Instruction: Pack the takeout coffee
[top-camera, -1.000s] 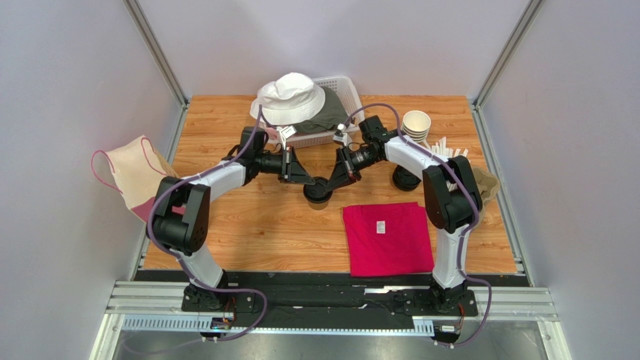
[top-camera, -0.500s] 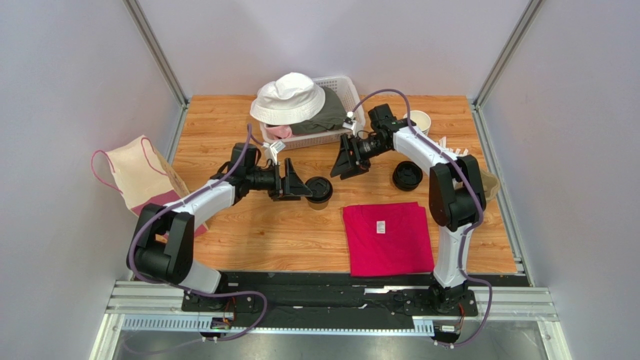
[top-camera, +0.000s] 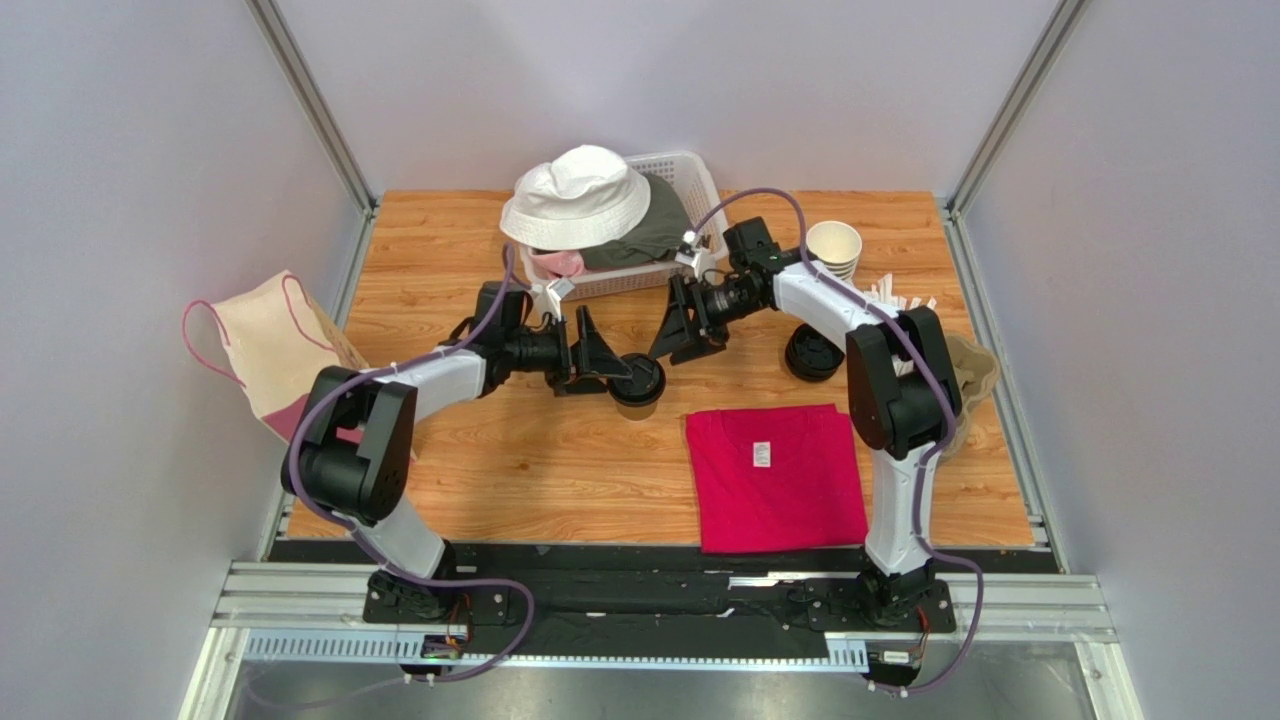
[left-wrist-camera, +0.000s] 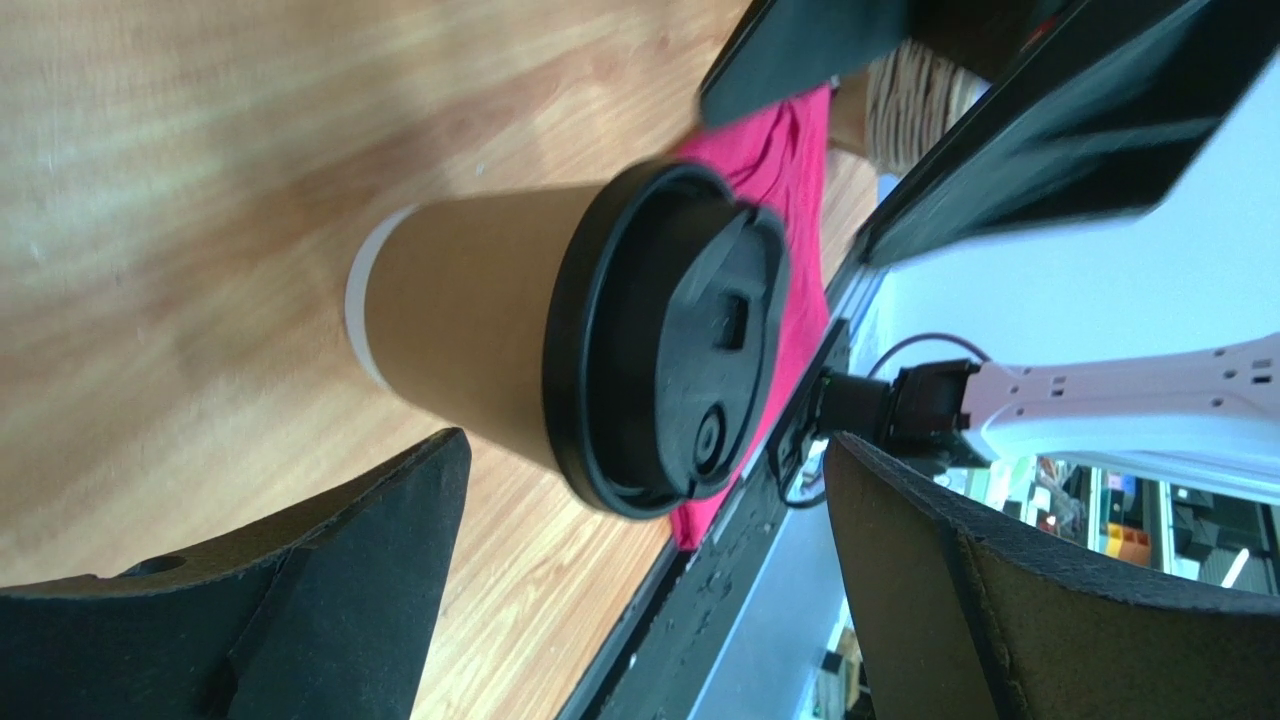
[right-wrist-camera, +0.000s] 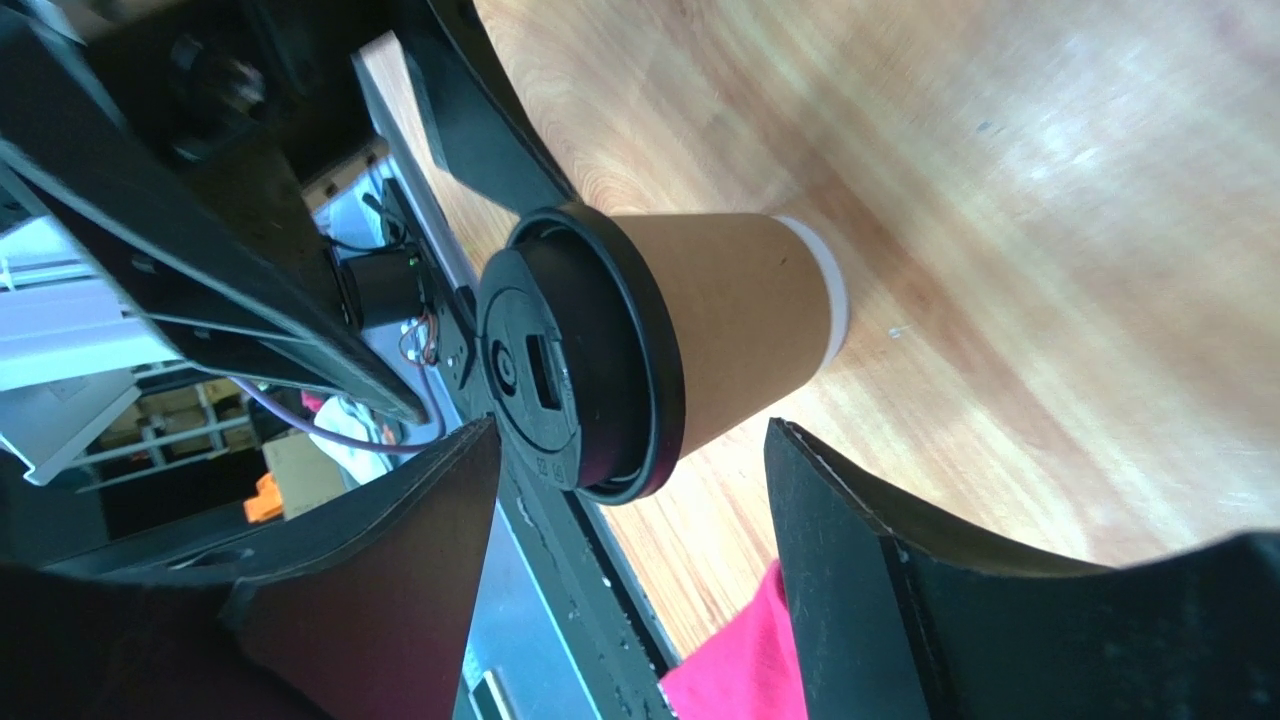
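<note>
Next, I pull back, close both grippers and push the lid down with the ends of their fingers, because my left gripper's fingers are open next to the black lid.
The takeout coffee, a tan paper cup with a black lid, stands upright on the wooden table between the two arms. My left gripper is just to its left and open; in the left wrist view the takeout coffee stands a little beyond the left gripper, whose fingers do not touch it. My right gripper hangs behind and to the right of the cup, also open. The right wrist view shows the takeout coffee ahead of the right gripper, free of both fingers.
A white basket at the back holds a white hat and olive cloth. Lidless tan cups and loose black lids sit to the right. A red T-shirt lies in front. A beige and pink bag stands on the table at the left.
Both grippers were shut at the cup a second ago and now stand open. The left arm came down a little and stayed beside the cup. The cup has stayed in place.
</note>
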